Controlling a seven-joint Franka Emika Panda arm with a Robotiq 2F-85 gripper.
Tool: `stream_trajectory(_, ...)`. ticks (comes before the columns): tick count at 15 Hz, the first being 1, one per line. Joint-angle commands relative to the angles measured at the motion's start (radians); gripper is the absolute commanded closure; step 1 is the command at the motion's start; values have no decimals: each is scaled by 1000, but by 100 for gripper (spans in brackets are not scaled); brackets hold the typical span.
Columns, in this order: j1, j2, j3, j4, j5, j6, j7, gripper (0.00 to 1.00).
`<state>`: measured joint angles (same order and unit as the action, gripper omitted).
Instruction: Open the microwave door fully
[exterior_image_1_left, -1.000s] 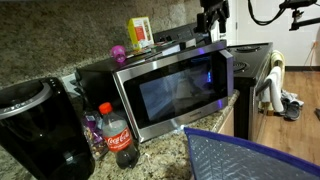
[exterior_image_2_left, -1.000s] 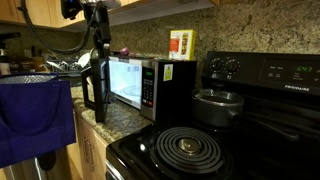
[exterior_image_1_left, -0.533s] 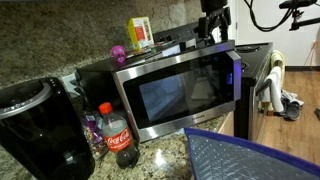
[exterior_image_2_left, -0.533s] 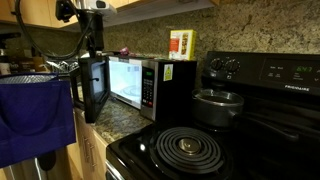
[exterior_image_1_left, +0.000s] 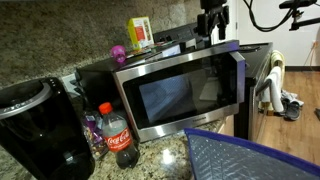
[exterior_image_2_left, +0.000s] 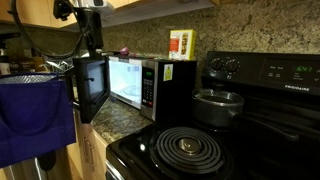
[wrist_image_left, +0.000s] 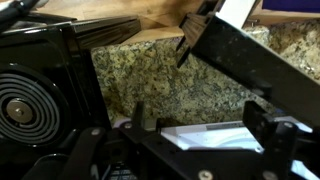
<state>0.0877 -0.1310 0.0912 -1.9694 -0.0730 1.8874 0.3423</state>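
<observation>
The microwave door is partly open with the robot's spread gripper over its free top corner, so the robot should push the door's inner side farther away from the microwave's lit inside.
The microwave stands on the granite counter; in an exterior view only its black casing shows behind the door. The microwave door, a steel frame with a dark window, stands swung well out from the lit cavity, and also shows edge-on. My gripper hangs over the door's free top corner in both exterior views. In the wrist view its fingers are spread apart with nothing clamped between them; a bright white surface shows below.
A cola bottle and a black coffee maker stand beside the microwave. A yellow box sits on top. The black stove carries a pot. A blue padded bag is near the door's swing.
The door has swung further open, away from the cavity. My gripper has moved along with the door's free edge.
</observation>
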Motion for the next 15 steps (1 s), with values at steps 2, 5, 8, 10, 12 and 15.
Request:
stream_trajectory(2,-19,-49,-15,-42,60,127,-14,0)
stream_trajectory(5,-22,-46,-27,-40,102,149,-15,0)
stream_trajectory(8,-35,-22,-21,-28,31,116,42,0)
stream_trajectory(10,-39,-7,-21,-24,14,84,39,0)
stream_trajectory(12,-36,8,-23,-28,27,78,19,0)
stream_trajectory(15,-31,25,-22,-31,37,57,11,0)
